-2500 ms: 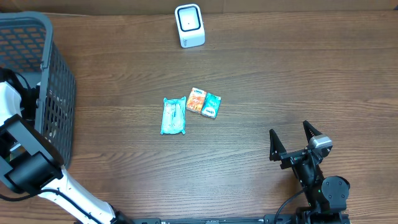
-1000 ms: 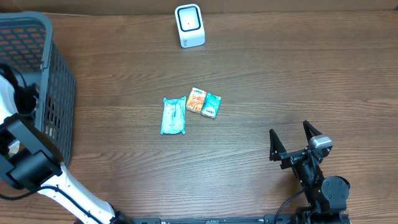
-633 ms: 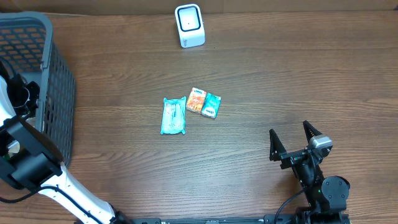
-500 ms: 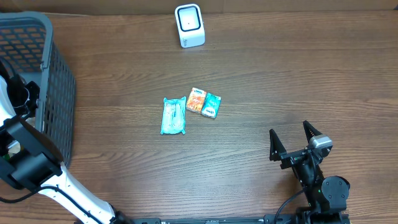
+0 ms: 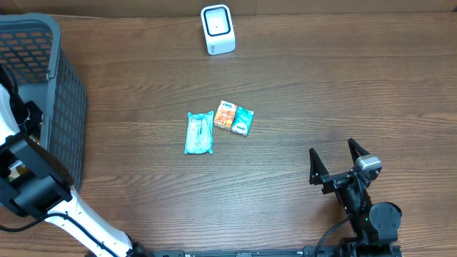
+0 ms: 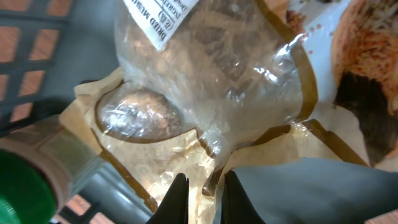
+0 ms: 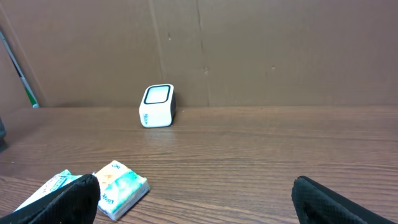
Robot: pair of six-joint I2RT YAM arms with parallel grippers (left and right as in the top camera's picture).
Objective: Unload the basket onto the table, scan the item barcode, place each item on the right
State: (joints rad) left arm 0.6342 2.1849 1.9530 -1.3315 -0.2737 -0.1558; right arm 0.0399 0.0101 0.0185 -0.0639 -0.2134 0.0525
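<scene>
I should open my left gripper, as it pinches only the crinkled edge of the clear bag point(image 6: 215, 175). I should then reach further in and gather its fuller part point(image 6: 214, 138) before I lift the bag.
My left gripper point(image 6: 204, 200) is down inside the grey mesh basket point(image 5: 68, 107), shut on the crinkled edge of a clear bag with brown trim point(image 6: 205, 81). The bag holds dried brown pieces and carries a white printed label point(image 6: 158, 18). From overhead only the left arm point(image 5: 18, 143) shows at the basket's side; the fingers are hidden. The white scanner point(image 5: 218, 28) stands at the table's far edge, also in the right wrist view as the scanner point(image 7: 157, 106). My right gripper point(image 5: 339, 158) rests at the near right, open and holding nothing.
A teal packet point(image 5: 200, 133) and an orange-and-teal tissue pack point(image 5: 233, 118) lie mid-table. In the basket, a green-capped bottle point(image 6: 22, 186), an orange-printed pouch point(image 6: 367, 62) and a grey-blue pack point(image 6: 311, 193) crowd the bag. A cardboard wall point(image 7: 249, 50) backs the table.
The left arm's wrist has shifted slightly to the left. The right arm and the items on the table have not moved.
</scene>
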